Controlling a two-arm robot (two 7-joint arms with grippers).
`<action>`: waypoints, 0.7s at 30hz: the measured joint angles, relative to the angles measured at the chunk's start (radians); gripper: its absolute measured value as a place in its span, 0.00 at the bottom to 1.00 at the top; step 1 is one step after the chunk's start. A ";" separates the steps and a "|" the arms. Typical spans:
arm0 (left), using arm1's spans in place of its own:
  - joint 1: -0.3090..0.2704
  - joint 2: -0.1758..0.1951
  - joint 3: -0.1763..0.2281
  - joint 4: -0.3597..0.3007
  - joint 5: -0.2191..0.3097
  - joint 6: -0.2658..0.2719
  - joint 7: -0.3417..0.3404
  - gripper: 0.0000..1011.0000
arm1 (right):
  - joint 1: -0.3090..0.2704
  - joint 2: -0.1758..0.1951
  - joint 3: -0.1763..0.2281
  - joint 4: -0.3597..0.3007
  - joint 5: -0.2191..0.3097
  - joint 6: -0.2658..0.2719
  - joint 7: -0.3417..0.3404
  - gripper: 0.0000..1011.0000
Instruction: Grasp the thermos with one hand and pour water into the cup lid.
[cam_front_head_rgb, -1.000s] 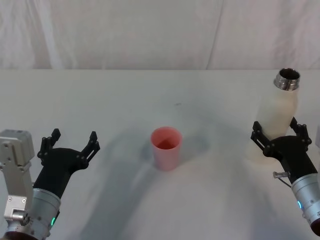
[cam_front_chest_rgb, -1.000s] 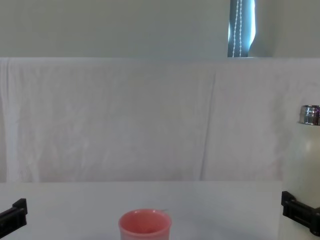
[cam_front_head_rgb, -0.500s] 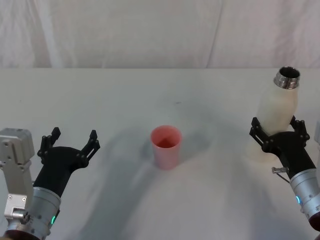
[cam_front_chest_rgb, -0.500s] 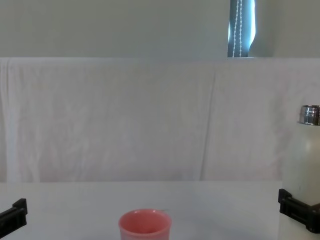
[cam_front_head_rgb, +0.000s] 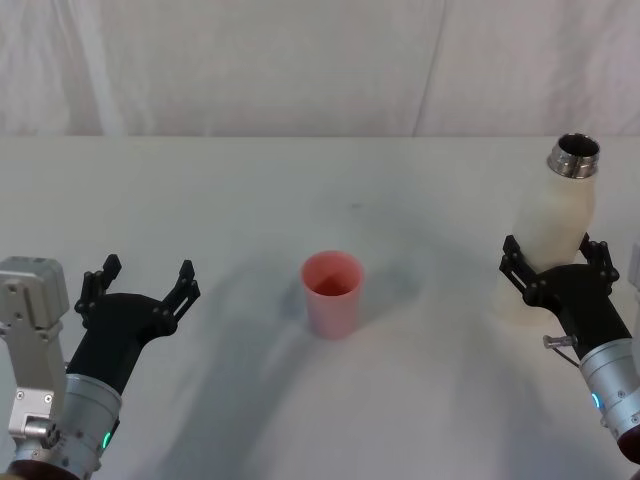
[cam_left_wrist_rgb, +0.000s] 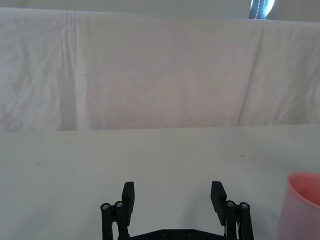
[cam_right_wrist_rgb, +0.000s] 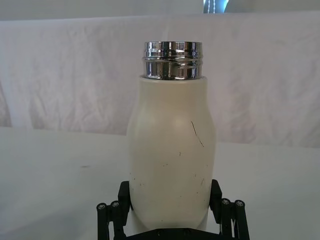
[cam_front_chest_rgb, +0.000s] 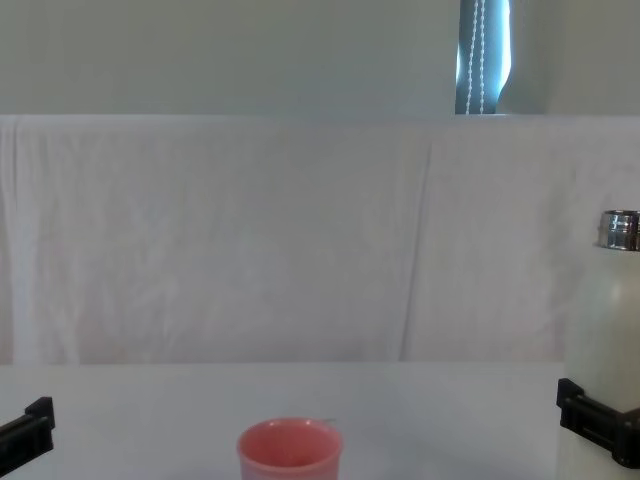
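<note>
I expect the thermos (cam_front_chest_rgb: 606, 325) to let out a thin, clear stream of water when I tip it about level, because the steel neck (cam_front_chest_rgb: 620, 230) is narrow and uncapped.
The cream-white thermos (cam_front_head_rgb: 556, 225) stands upright at the table's right side, its steel neck uncapped. My right gripper (cam_front_head_rgb: 554, 258) is open, with one finger on each side of the thermos's lower body (cam_right_wrist_rgb: 171, 160); the fingers (cam_right_wrist_rgb: 216, 192) sit close against its sides. In the chest view one right finger (cam_front_chest_rgb: 590, 425) shows in front of the thermos (cam_front_chest_rgb: 608, 320). The pink cup stands upright in the middle of the table. Left of it, my left gripper (cam_front_head_rgb: 140, 283) hovers open and holds nothing, and the cup's rim (cam_left_wrist_rgb: 306, 197) shows beside it.
A white cloth hangs as a backdrop (cam_front_head_rgb: 300, 60) behind the bare white table. A stretch of bare table lies between the cup and the thermos.
My right gripper has crept a little forward along the thermos's lower body. The thermos, cup and left gripper have stayed where they were.
</note>
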 joint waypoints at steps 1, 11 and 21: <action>0.000 0.000 0.000 0.000 0.000 0.000 0.000 0.99 | 0.000 0.000 0.000 0.000 0.000 0.000 0.000 0.95; 0.000 0.000 0.000 0.000 0.000 0.000 0.000 0.99 | -0.001 0.000 0.000 -0.002 -0.001 0.001 0.000 0.95; 0.000 0.000 0.000 0.000 0.000 0.000 0.000 0.99 | 0.002 0.005 -0.003 -0.002 -0.015 -0.018 -0.004 0.95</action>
